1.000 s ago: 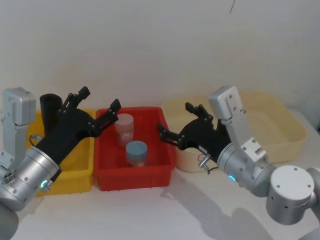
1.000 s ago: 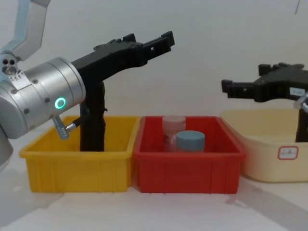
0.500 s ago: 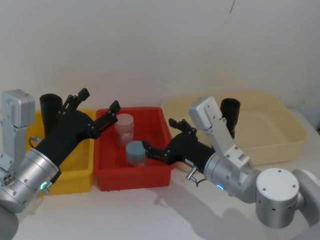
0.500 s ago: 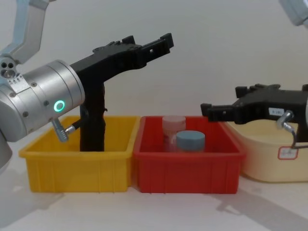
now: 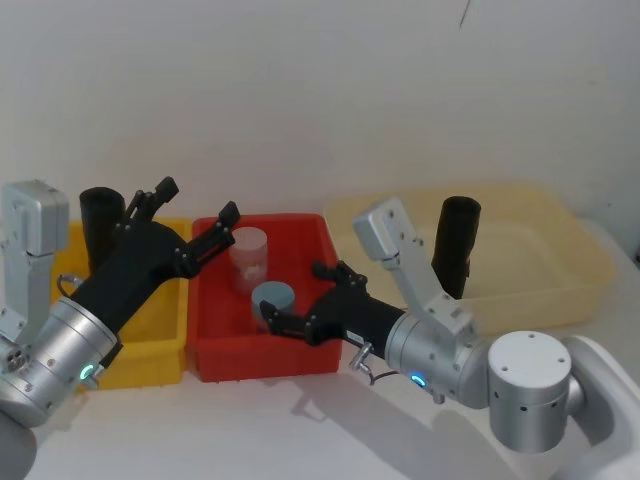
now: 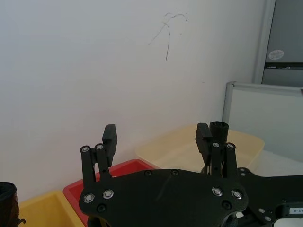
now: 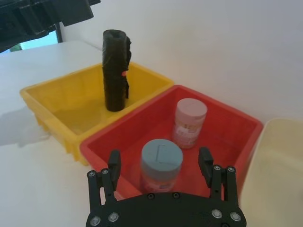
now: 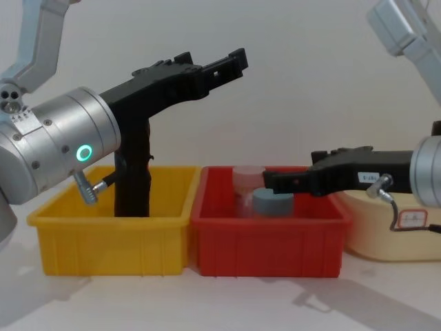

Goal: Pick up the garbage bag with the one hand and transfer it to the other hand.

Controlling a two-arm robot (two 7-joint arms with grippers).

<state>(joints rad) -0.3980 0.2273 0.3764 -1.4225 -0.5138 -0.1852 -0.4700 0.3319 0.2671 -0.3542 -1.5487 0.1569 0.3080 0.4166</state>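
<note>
The blue lid (image 8: 273, 202) is level and square over the jar, so the jar's body (image 7: 158, 183) will come up hanging under it when I lift by the lid.
One garbage bag (image 5: 100, 225), a tall black roll, stands upright in the yellow bin (image 5: 150, 340); I also see it in the chest view (image 8: 132, 176) and the right wrist view (image 7: 116, 71). A second roll just like it (image 5: 455, 245) stands in the beige tub (image 5: 560, 290). My left gripper (image 5: 197, 198) hangs open and empty in the air, right of the first roll and over the edge between the yellow and red bins. My right gripper (image 5: 295, 297) is open and empty, low over the red bin (image 5: 215, 345), its fingers either side of the blue-lidded jar (image 7: 162, 161).
The red bin (image 8: 265, 231) holds the blue-lidded jar (image 5: 272, 300) and a pinkish clear jar (image 5: 248, 255) behind it. The three containers stand side by side against a white wall. White table lies in front of them.
My right arm has swung left and down, from over the beige tub to low over the red bin, uncovering the roll in the tub. The left arm has stayed put.
</note>
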